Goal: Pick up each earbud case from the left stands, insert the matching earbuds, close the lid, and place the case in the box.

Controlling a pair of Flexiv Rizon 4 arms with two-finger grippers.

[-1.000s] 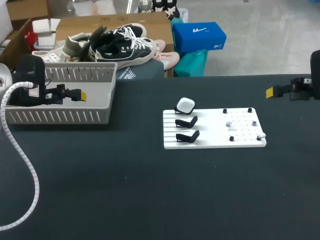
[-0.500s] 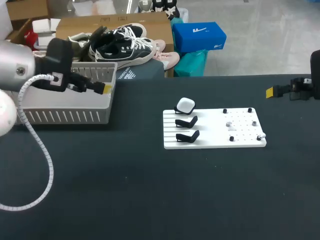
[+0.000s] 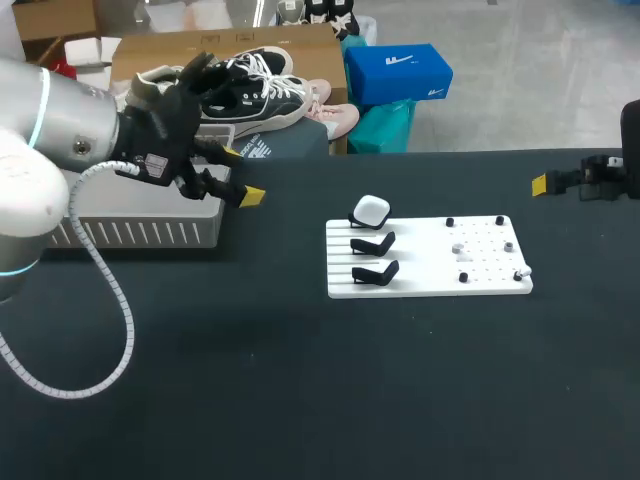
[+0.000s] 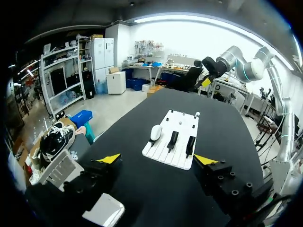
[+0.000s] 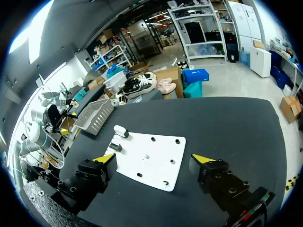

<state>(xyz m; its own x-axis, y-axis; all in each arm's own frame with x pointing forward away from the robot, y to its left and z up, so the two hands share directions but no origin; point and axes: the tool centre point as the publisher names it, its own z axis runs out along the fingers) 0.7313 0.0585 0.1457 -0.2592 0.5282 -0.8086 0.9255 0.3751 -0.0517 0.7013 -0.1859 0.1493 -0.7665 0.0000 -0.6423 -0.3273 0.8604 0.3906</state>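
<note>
A white earbud (image 3: 525,270) is still at the edge of the board, so I should expect to find an empty socket inside the white earbud case (image 3: 371,210) when I open it.
A white earbud case (image 3: 371,210) sits on the far stand of the white board (image 3: 420,282). The two black stands (image 3: 374,257) nearer me are empty. Small earbuds (image 3: 458,248) and black pegs lie on the board's right half. My left gripper (image 3: 241,174) hangs open over the table just right of the grey basket (image 3: 120,232), well left of the board. In the left wrist view the left gripper (image 4: 157,159) has nothing between its fingers, and the case (image 4: 155,133) and board (image 4: 182,126) lie ahead. My right gripper (image 3: 548,183) (image 5: 154,158) stays open at the table's far right edge, holding nothing.
The grey basket (image 5: 94,116) stands at the table's back left. A white coiled cable (image 3: 105,300) trails from my left arm over the table's left part. The board (image 5: 161,146) lies right of the middle.
My left arm has swung from over the basket to the right, toward the board, and its gripper has stayed open. The right arm has not moved.
</note>
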